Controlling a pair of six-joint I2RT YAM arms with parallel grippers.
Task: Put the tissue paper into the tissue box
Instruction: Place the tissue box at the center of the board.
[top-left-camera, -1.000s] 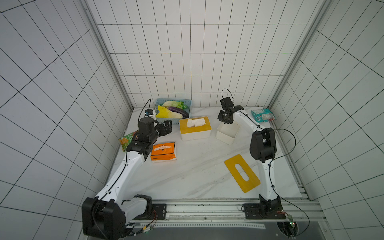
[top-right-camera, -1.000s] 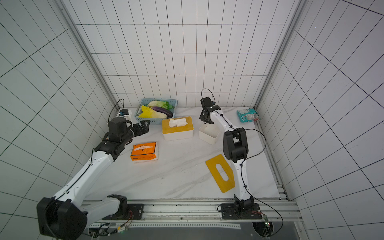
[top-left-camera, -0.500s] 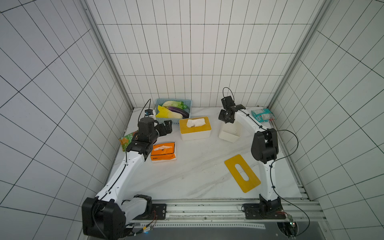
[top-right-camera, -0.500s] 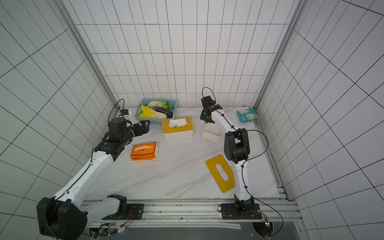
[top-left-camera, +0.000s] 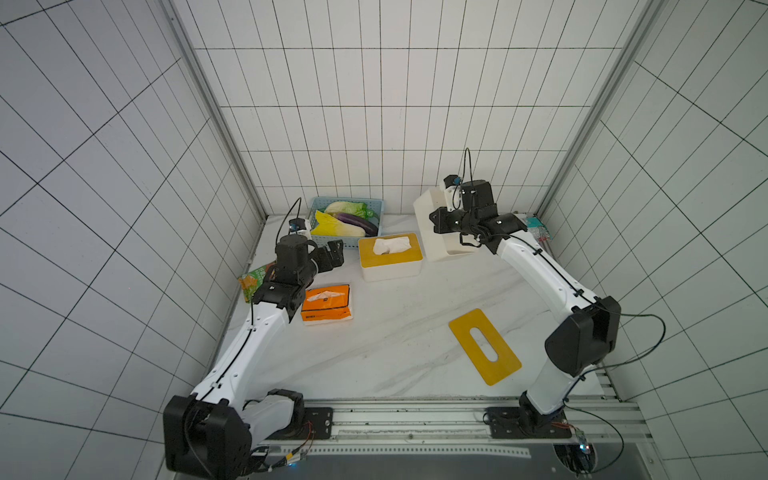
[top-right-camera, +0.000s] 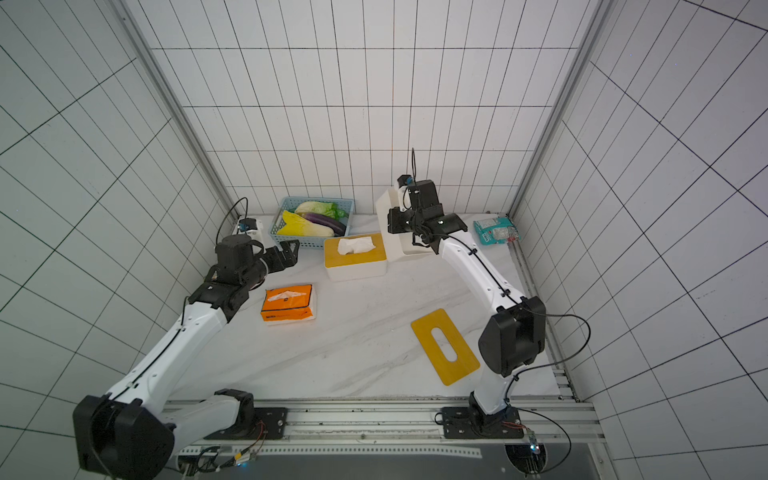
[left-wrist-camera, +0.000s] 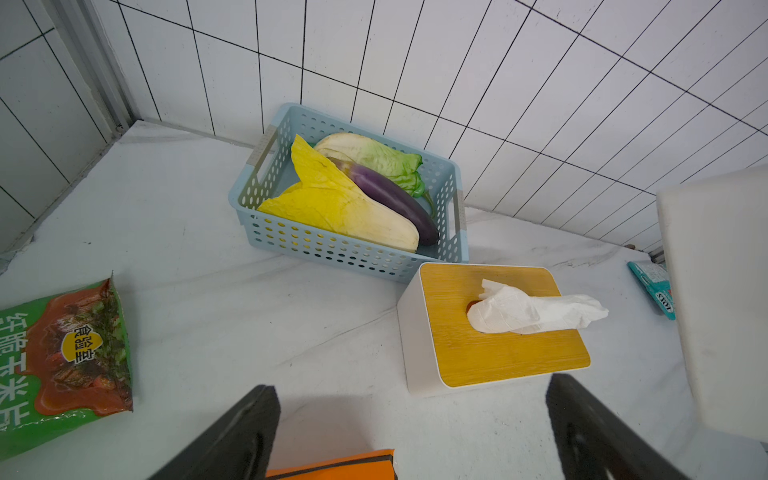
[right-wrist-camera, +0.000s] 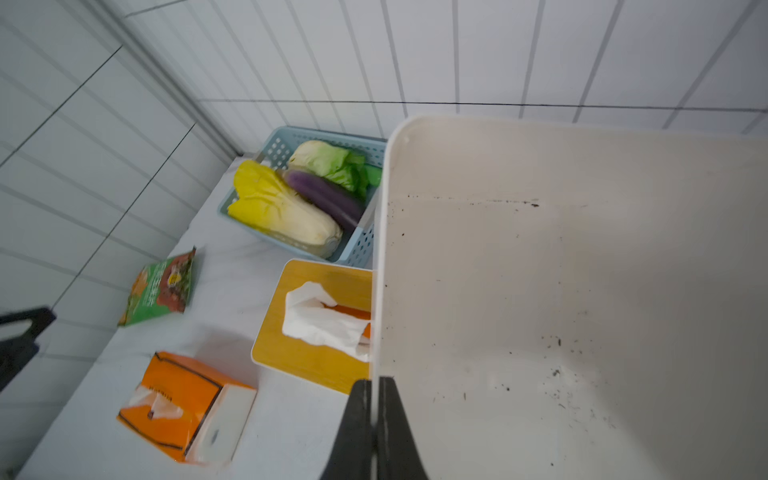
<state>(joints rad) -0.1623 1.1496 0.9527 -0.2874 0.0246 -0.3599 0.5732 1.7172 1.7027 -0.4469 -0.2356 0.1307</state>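
Note:
The space (top-left-camera: 406, 317) next to the tissue paper (top-left-camera: 328, 301) is clear for the tissue box, so my right gripper goes on carrying the box there until the box stands upright.
The tissue paper is an orange pack (top-left-camera: 327, 302) (top-right-camera: 289, 303) lying on the table at the left. My left gripper (top-left-camera: 334, 253) (left-wrist-camera: 411, 382) hovers open just past it, with only the pack's edge (left-wrist-camera: 332, 471) showing below the jaws. The tissue box is an empty white box with no lid (top-left-camera: 440, 245) (top-right-camera: 401, 249). It hangs tilted above the back of the table. My right gripper (right-wrist-camera: 372, 386) (top-left-camera: 436, 218) is shut on its thin side wall, and its bare inside (right-wrist-camera: 561, 291) faces the wrist camera.
A yellow slotted lid (top-left-camera: 484, 345) lies at the front right. A second white box with a yellow lid (top-left-camera: 390, 255) and a tissue sticking out stands mid-back. A blue vegetable basket (top-left-camera: 332, 241), a green snack bag (top-left-camera: 253, 278) and a teal packet (top-left-camera: 538, 228) lie along the edges.
My right gripper has closed on the white box's wall and lifted it off the table, up and toward the back. The left arm has stayed still.

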